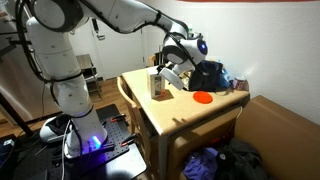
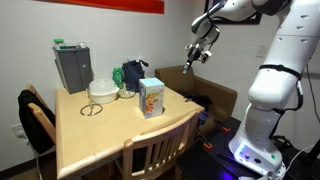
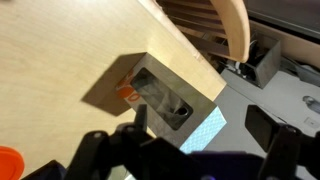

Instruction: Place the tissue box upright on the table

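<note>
The tissue box (image 2: 151, 98) is standing on end, and my gripper is tilted down at it from above. I should bring my gripper lower and level it so that it is square to the slotted side (image 3: 162, 98).
The tissue box (image 2: 151, 97) stands upright on the light wooden table (image 2: 100, 135), near one edge; it also shows in an exterior view (image 1: 157, 85). In the wrist view I look down on its top (image 3: 160, 95) with the dark slot opening. My gripper (image 2: 196, 54) hangs in the air above and to the side of the box, clear of it. It also shows in an exterior view (image 1: 171, 74). Its dark fingers (image 3: 190, 160) are spread apart at the bottom of the wrist view, with nothing between them.
On the table stand a taller grey container (image 2: 72, 68), a white bowl (image 2: 102, 90), a dark bag (image 2: 132, 75) and a small orange disc (image 1: 203, 97). A wooden chair (image 2: 155, 155) is at the table edge. A brown couch (image 1: 282, 128) stands beside the table.
</note>
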`<state>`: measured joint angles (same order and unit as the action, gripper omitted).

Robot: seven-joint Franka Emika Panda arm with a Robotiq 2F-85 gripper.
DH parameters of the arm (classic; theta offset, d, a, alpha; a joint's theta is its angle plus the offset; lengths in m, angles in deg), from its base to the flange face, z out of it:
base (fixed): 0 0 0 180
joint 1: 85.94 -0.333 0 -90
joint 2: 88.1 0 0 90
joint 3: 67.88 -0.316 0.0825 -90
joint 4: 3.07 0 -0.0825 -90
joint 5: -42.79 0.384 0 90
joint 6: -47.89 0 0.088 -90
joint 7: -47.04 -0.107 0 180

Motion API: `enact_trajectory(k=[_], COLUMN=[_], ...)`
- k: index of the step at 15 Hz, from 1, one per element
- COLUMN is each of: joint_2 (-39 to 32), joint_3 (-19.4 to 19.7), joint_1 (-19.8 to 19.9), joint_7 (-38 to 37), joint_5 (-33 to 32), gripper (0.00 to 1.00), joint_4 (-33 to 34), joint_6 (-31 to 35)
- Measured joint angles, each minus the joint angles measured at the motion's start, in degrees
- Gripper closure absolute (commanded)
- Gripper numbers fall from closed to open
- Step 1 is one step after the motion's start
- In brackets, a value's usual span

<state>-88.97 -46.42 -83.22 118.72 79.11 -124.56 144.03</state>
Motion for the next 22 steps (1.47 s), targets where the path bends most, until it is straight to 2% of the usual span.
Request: enact_trajectory(k=[3,5,10,13,19,22], joint_2=[-4.5,-5.9,-6.3,-6.6,-6.8,-7.1], joint_3=[-2.5,-3.3,-4.3,-6.5,-11.7,-13.1], joint_1=[4.0,5.9,7.5,8.1,7.3,6.6], joint_7=[0.0,0.0,0.0,-1.0,-8.8,-11.5], joint_5=[0.3,-0.8,-1.1,3.3,15.9,19.2], gripper=[0.0,0.0,0.0,0.0,0.0,0.0], joint_4=[4.6,6.5,7.1,6.7,6.8,6.7], joint_6=[-5.8,-6.0,-6.0,-6.1,-4.5,-3.0])
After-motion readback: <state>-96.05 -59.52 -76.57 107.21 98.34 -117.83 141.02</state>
